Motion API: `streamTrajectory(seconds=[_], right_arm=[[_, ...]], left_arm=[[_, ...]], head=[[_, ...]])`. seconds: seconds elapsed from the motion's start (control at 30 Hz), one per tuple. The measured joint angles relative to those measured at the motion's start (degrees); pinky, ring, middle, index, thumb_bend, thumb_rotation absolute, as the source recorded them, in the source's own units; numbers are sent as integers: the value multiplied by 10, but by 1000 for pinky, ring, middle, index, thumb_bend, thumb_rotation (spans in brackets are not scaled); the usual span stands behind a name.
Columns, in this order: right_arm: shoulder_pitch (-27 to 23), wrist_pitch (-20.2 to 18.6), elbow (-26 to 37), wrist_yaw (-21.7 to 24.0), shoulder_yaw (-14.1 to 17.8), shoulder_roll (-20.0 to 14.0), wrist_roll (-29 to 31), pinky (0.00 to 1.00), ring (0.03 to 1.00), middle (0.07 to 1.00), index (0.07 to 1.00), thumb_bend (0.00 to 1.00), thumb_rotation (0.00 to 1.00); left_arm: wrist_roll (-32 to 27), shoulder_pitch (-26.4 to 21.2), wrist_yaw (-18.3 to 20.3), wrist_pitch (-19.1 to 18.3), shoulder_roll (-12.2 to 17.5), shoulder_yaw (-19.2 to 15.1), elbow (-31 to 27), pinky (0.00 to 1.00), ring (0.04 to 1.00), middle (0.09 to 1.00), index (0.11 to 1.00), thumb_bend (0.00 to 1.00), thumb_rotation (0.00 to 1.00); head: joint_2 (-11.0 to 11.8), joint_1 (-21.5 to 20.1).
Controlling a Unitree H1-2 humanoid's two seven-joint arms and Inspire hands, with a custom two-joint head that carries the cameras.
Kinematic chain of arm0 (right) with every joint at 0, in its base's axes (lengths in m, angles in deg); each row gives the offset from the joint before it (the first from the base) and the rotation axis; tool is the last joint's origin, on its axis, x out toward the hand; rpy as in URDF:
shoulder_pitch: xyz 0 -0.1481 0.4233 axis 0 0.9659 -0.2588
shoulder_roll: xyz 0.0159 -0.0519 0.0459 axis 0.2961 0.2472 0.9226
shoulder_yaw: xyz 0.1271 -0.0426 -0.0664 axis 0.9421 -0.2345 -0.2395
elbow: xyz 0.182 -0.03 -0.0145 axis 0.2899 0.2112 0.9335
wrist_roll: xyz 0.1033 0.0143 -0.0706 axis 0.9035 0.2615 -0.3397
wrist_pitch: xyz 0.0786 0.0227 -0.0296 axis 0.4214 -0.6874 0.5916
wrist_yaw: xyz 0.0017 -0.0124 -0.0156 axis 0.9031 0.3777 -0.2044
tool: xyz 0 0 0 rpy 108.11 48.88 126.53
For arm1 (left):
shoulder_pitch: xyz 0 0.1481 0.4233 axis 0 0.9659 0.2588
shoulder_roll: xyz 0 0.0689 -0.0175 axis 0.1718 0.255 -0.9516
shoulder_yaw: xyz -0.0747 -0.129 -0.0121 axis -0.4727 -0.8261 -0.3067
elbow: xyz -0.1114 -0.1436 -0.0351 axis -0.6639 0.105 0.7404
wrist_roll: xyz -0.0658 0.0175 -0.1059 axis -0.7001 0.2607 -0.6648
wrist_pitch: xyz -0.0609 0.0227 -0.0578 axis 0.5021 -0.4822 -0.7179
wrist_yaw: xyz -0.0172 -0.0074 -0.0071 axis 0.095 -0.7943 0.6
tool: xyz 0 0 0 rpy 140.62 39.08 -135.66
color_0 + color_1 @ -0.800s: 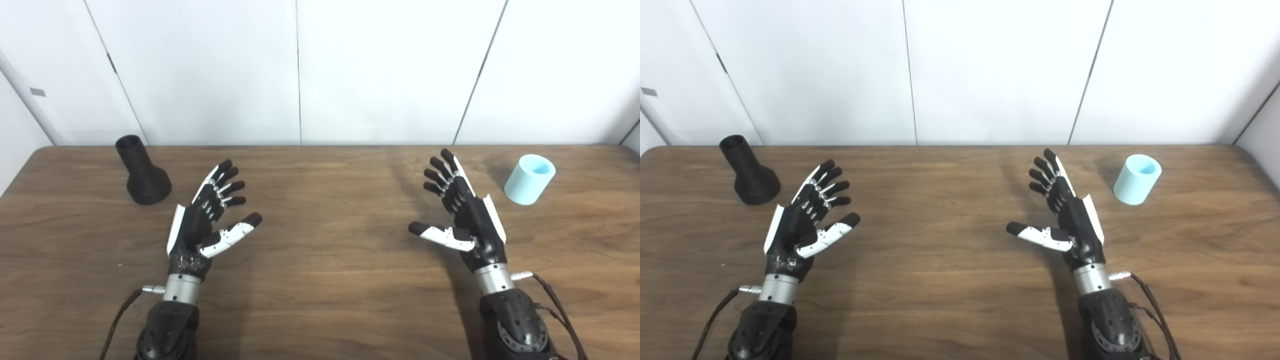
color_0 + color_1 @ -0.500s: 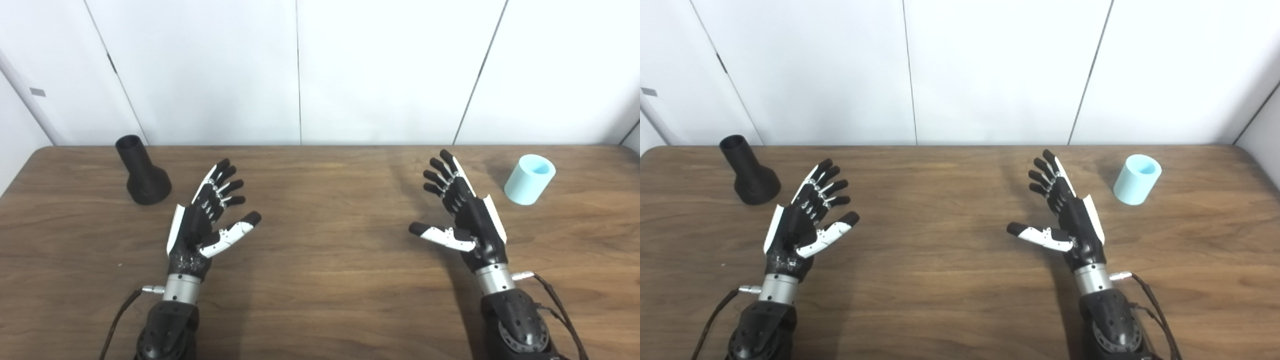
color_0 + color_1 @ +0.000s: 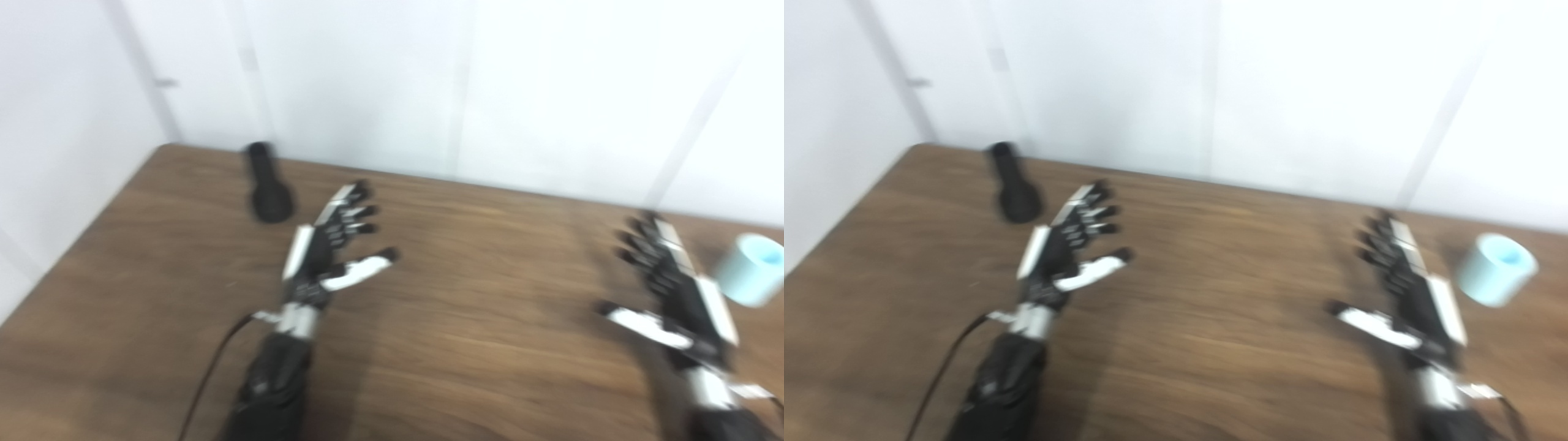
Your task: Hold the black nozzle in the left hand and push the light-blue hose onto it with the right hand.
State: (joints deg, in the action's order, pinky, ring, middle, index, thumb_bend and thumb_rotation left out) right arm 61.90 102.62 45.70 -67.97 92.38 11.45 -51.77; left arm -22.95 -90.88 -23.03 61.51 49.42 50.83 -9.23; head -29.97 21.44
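I expect the light-blue hose [image 3: 750,269] to slide down the black nozzle's slim neck [image 3: 261,165] toward the nozzle's base when I push the hose, because the neck is narrow enough to fit inside the hose's opening.
The picture is blurred. A black nozzle [image 3: 267,187] stands on its wide base at the table's far left. My left hand [image 3: 334,248] floats just right of it and nearer to me, open, palm inward, holding nothing. A short light-blue hose piece [image 3: 748,277] stands at the right edge of the table. My right hand [image 3: 670,294] hovers just left of the hose, open with its thumb stretched to the left, apart from the hose.
The wooden table [image 3: 465,343] stretches between the hands. Its left edge [image 3: 79,242] runs diagonally beside a white wall [image 3: 429,79] that closes the far side. A black cable [image 3: 208,386] trails from the left wrist.
The whole picture has swung and tilted, so the camera moved left; the scene is now blurred. Both hands stay open in much the same pose, and the nozzle and hose stand where they were.
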Motion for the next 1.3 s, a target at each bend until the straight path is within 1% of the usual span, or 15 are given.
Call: streamTrajectory(seconds=[0.13, 0.2, 0.27, 0.37, 0.43, 0.6, 0.63, 0.73, 0.8, 0.9, 0.97, 1.1, 1.17, 1.23, 1.3], right_arm=[[37, -50, 62, -4, 0, 8, 2, 810, 893, 941, 981, 792, 183], [41, -68, 72, -6, 0, 13, 2, 818, 895, 944, 983, 765, 148], [47, -80, 82, -6, -1, 17, 2, 838, 908, 953, 995, 736, 113], [56, -93, 100, -6, -3, 25, 2, 843, 912, 961, 1000, 716, 85], [63, -100, 109, -6, -3, 25, 2, 827, 908, 958, 1000, 704, 65], [66, -121, 131, -7, -8, 31, 0, 847, 917, 960, 1000, 692, 61], [66, -123, 135, -7, -9, 32, -1, 852, 918, 960, 1000, 686, 51], [66, -134, 143, -7, -7, 32, -6, 855, 925, 965, 1000, 670, 32], [68, -136, 143, -7, -6, 32, -6, 842, 922, 963, 1000, 669, 47], [71, -139, 149, -8, -5, 32, -7, 844, 922, 965, 1000, 665, 56], [70, -139, 152, -9, -5, 32, -8, 827, 919, 965, 1000, 665, 30], [70, -143, 157, -9, -6, 32, -10, 799, 887, 959, 1000, 653, 3], [70, -149, 162, -9, -6, 32, -10, 789, 872, 953, 1000, 657, 0], [70, -160, 167, -9, -6, 32, -10, 794, 879, 951, 1000, 664, 0], [70, -164, 171, -10, -5, 33, -10, 786, 866, 944, 1000, 667, 6]], left_arm=[[13, -1, -8, 1, -12, 6, -3, 701, 807, 857, 894, 774, 209], [19, -2, -15, 12, -14, 2, -4, 670, 775, 805, 858, 763, 195], [19, 1, -27, 24, -16, -8, -13, 679, 751, 773, 823, 759, 216], [30, 31, -50, 17, -14, -34, -57, 665, 726, 754, 803, 767, 249], [42, 43, -61, 6, -9, -50, -95, 646, 693, 736, 796, 746, 243], [49, 26, -81, -12, 13, -83, -171, 589, 667, 735, 793, 758, 261], [55, 17, -86, -21, 20, -91, -181, 608, 697, 758, 802, 765, 281], [62, -16, -92, -51, 46, -114, -200, 730, 796, 831, 833, 735, 262], [63, -41, -94, -73, 68, -129, -201, 841, 904, 913, 901, 732, 242], [60, -69, -95, -94, 102, -148, -198, 897, 951, 958, 949, 750, 238], [64, -80, -96, -103, 121, -153, -183, 941, 961, 987, 987, 755, 244], [77, -89, -97, -119, 148, -157, -153, 932, 978, 1000, 1000, 778, 240], [88, -92, -99, -121, 157, -157, -139, 909, 993, 1000, 1000, 820, 248], [107, -101, -109, -126, 163, -157, -125, 921, 999, 1000, 1000, 841, 238], [115, -112, -114, -138, 169, -157, -113, 965, 1000, 1000, 1000, 850, 223]], head=[[8, 9], [11, 8], [12, 8], [9, 12], [5, 17], [7, 18], [8, 18], [8, 18], [11, 14], [12, 13], [11, 11], [12, 8], [13, 8], [12, 8], [12, 8]])
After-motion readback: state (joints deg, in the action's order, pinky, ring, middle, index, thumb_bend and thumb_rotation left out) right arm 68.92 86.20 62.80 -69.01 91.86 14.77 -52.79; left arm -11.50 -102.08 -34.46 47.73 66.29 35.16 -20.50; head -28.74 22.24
